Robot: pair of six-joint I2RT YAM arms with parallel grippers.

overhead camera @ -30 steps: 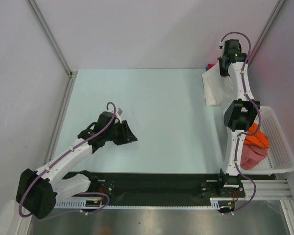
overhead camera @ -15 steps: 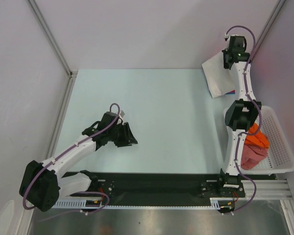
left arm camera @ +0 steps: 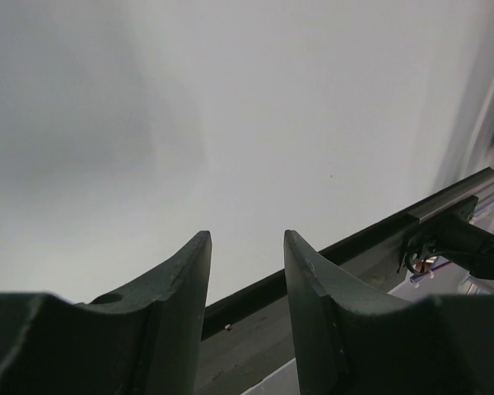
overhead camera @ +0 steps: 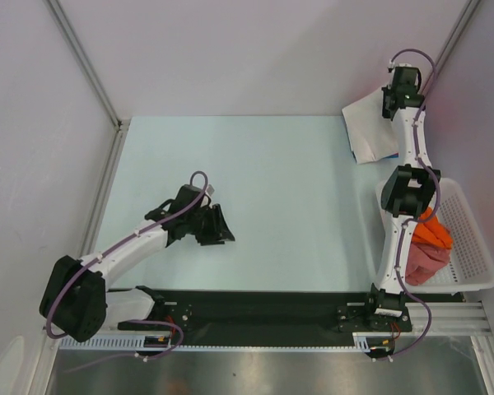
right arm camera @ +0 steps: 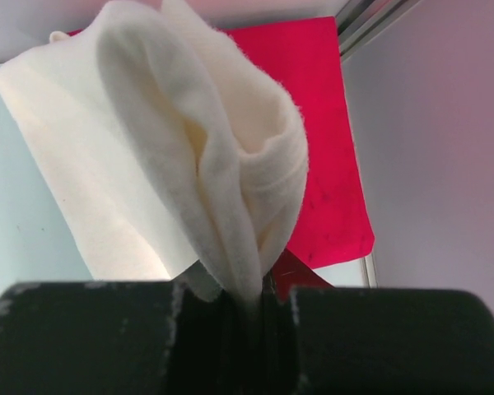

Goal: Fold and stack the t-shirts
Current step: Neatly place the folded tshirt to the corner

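Observation:
The white t-shirt is over the red t-shirt's inner side, so my right gripper should keep pulling its fold across the red strip (right arm camera: 331, 156) and let go by the wall.
At the table's far right corner my right gripper (overhead camera: 391, 103) is shut on a bunched fold of the white t-shirt (overhead camera: 366, 130), which hangs lifted off the table. In the right wrist view the white t-shirt (right arm camera: 173, 164) runs up out of the closed jaws of the right gripper (right arm camera: 251, 300). A red t-shirt (right arm camera: 321, 140) lies flat under it. A blue edge (overhead camera: 390, 155) peeks out below the white cloth. My left gripper (overhead camera: 222, 230) rests low at mid-left, open, and in its wrist view the left gripper (left arm camera: 247, 240) has nothing between its fingers.
A white lattice basket (overhead camera: 471, 247) stands at the right edge, behind the right arm, holding an orange t-shirt (overhead camera: 434, 230) and a pinkish-red one (overhead camera: 424, 262). The black rail (overhead camera: 263, 309) with the arm bases runs along the near edge. Walls close off the back and both sides.
My right gripper has moved back and to the right, towards the corner, carrying the white t-shirt with it. The left arm has shifted slightly to the right, its jaws still open.

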